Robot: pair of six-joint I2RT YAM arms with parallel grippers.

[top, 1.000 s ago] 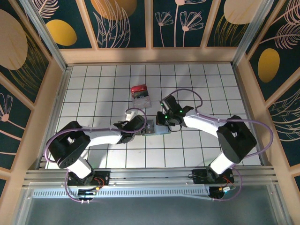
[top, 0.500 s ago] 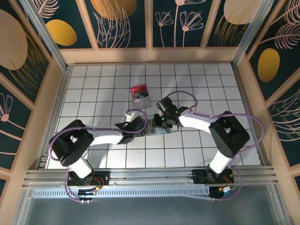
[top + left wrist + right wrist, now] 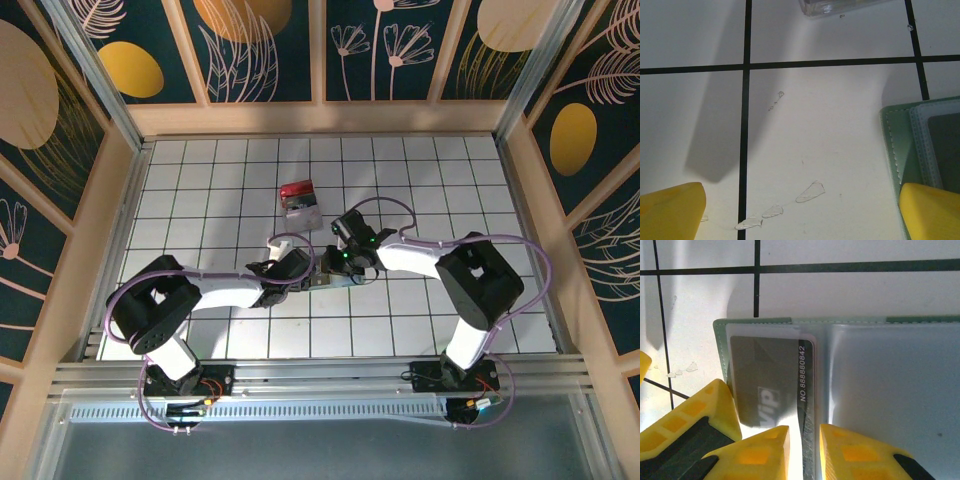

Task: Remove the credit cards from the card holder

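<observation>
The sleeve with the grey credit card (image 3: 767,377) is lying flat under my right gripper. Next, I stand the sleeve up (image 3: 811,375) against the finger of my left gripper and pinch it.
The card holder (image 3: 890,370) lies open on the white tiles, pale green with clear sleeves. A grey credit card (image 3: 770,375) marked VIP sits in its left sleeve. My right gripper (image 3: 804,450) is down over the middle of the holder, jaws a narrow gap apart, straddling the card's dark numbered edge with light on both sides of it. My left gripper (image 3: 800,210) is wide open on the floor. Its right finger (image 3: 930,210) rests on the corner of the card holder (image 3: 895,145). From above, the left gripper (image 3: 297,268) and right gripper (image 3: 338,262) meet over the card holder (image 3: 322,279).
A red-topped block with a clear base (image 3: 299,200) stands about one tile beyond the grippers; its clear edge (image 3: 840,6) is at the top of the left wrist view. Small clear flakes (image 3: 810,192) lie on the tile. Wooden walls ring the tiled floor (image 3: 450,190).
My right gripper has moved in and down onto the card holder, and its jaws have parted slightly. The left arm has barely shifted.
</observation>
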